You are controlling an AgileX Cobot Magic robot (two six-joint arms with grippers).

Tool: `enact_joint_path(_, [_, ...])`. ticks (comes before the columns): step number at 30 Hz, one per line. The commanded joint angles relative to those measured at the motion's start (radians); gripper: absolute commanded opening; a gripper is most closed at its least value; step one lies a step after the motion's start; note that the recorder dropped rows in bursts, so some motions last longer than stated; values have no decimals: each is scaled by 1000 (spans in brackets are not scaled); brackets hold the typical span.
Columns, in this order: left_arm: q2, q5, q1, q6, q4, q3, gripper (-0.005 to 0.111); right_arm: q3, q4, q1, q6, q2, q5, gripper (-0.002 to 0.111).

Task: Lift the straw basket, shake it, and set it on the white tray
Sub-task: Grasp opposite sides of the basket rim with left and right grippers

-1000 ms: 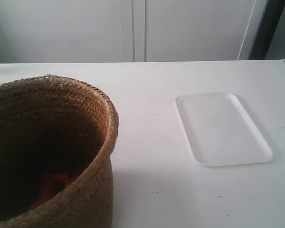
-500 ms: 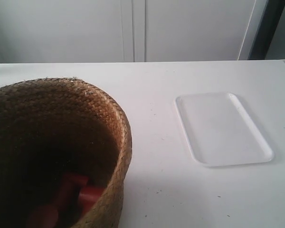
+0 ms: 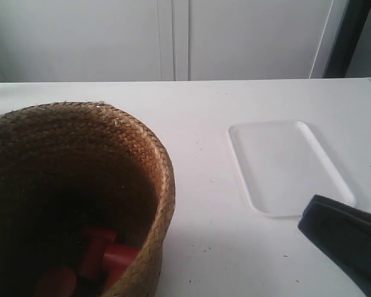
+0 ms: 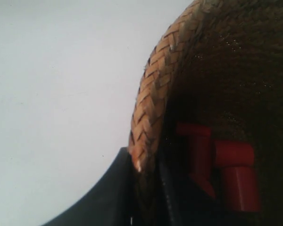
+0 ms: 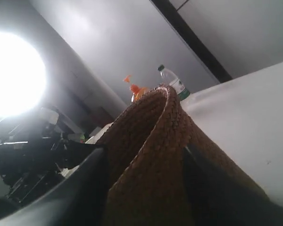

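Note:
The red cylindrical pieces (image 3: 102,255) lie loose deep below the braided rim (image 3: 163,179), so they should tumble about but stay inside when I shake the straw basket.
The straw basket (image 3: 139,145) fills the exterior view's lower left, its mouth turned toward the camera, with red cylindrical pieces (image 3: 105,250) lying inside. The white tray (image 3: 290,167) lies flat on the table to its right, with nothing on it. In the left wrist view my left gripper (image 4: 148,165) is shut on the basket's braided rim (image 4: 153,103), one finger outside and one inside beside the red pieces (image 4: 233,169). My right gripper (image 5: 146,160) faces another stretch of the rim (image 5: 153,132) and is still open, not yet on it.
A dark arm part (image 3: 346,241) juts in at the exterior view's lower right, just in front of the tray. White cabinet doors (image 3: 173,37) stand behind the table. The right wrist view also shows a plastic bottle (image 5: 172,80) and a bright lamp (image 5: 14,70).
The basket has shifted right and tipped further toward the camera, so more of the red pieces show. A dark arm part has entered at the exterior view's lower right.

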Motion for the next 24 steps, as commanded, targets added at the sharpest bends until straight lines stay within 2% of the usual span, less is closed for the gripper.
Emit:
enact_joint_path(1, [-1, 33, -1, 24, -17, 6, 0, -80, -12, 1, 4, 159, -7, 68])
enact_joint_path(2, [-1, 33, -1, 26, -18, 6, 0, -103, -12, 1, 4, 208, -3, 74])
enact_joint_path(4, [-1, 37, -1, 28, -18, 6, 0, -139, -12, 1, 12, 283, -11, 78])
enact_joint_path(9, [-1, 39, -1, 32, -18, 6, 0, -222, -19, 1, 63, 494, -177, 78])
enact_joint_path(13, [-1, 41, -1, 38, -24, 6, 0, -266, -63, 11, 76, 644, -230, 78])
enact_joint_path(19, [-1, 43, -1, 95, -86, 6, 0, -325, -77, 126, 40, 778, -280, 78])
enact_joint_path(24, [-1, 43, -1, 108, -85, 6, 0, -405, -65, 253, 26, 792, -178, 78])
